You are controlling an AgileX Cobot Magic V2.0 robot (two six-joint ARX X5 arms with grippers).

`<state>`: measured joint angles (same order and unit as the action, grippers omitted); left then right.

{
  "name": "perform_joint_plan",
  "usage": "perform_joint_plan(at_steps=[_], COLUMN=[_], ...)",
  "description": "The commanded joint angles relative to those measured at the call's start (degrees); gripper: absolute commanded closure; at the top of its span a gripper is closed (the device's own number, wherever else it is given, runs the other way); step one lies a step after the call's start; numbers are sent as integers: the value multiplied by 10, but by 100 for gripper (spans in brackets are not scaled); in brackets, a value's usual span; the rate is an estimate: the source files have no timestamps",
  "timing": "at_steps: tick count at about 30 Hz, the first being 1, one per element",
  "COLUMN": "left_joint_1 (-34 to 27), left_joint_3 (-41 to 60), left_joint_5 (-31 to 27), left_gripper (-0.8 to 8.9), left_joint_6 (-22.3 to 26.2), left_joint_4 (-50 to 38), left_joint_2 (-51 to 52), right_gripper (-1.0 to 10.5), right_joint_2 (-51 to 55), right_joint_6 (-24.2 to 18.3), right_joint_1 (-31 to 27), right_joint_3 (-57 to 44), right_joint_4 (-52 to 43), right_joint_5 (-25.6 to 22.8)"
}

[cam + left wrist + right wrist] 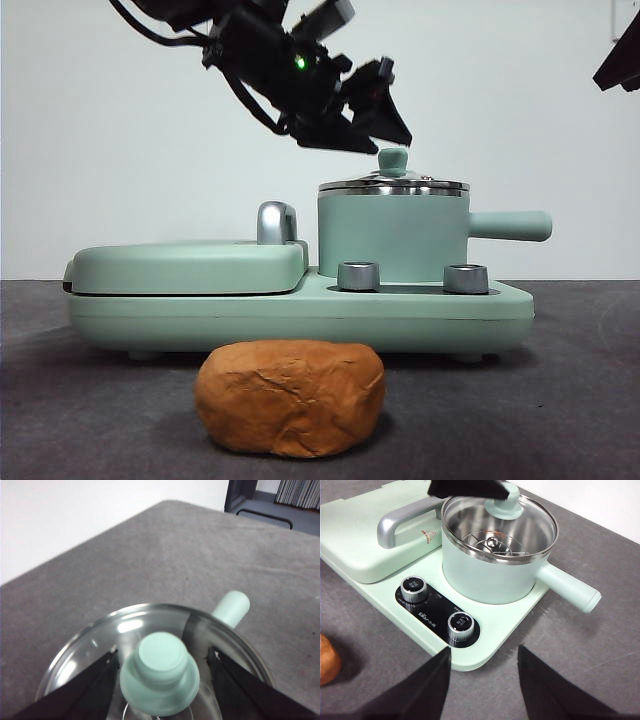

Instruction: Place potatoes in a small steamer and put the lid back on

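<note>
I expect the glass lid (394, 181) to come off in one piece when I lift the green knob, because the lid's steel ring (350, 187) only rests along the steamer's rim.
The orange-brown lumpy potato (290, 397) lies on the grey table in front of the cooker; its edge also shows in the right wrist view (327, 660). The mint-green small steamer (392, 240) (490, 575) stands on the cooker base, side handle pointing right. The glass lid (392, 185) (125, 630) (525, 527) rests on the steamer's rim. My left gripper (375, 135) (162, 655) hovers just above the lid, open, one jaw on either side of the green knob (160, 672) without touching it. My right gripper (484, 652) is open and holds nothing, high at the right (620, 60).
The cooker base (300, 315) carries a flat green grill cover (190, 265) with a chrome handle (277, 222) left of the steamer. Two steel dials (358, 276) (466, 278) sit on its front. The steamer's handle (510, 226) juts right. A steel rack (492, 542) lies inside the pot.
</note>
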<state>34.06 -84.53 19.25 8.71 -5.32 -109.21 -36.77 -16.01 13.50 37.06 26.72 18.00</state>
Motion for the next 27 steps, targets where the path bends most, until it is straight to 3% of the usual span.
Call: perform_joint_plan(at_steps=[1,16,22,27], left_joint_1=[5,5,5,5], left_joint_3=[-24,-28,-28,-28], left_joint_5=[-2,-2,-2,-2], left_gripper=[523,545,811,808], left_joint_6=[-4,-3,-3,-3], left_joint_4=[-7,-36,-34,-28], left_joint_2=[-26,-45,-45,-45], right_gripper=[735,735,735,735], right_joint_2=[-2,-2,-2,-2], right_joint_6=[8,10,10,11], right_joint_1=[3,3,3,3], right_joint_3=[12,12,13,13], right_joint_4=[-6,-5,-5,-5], right_joint_5=[2,2,2,2])
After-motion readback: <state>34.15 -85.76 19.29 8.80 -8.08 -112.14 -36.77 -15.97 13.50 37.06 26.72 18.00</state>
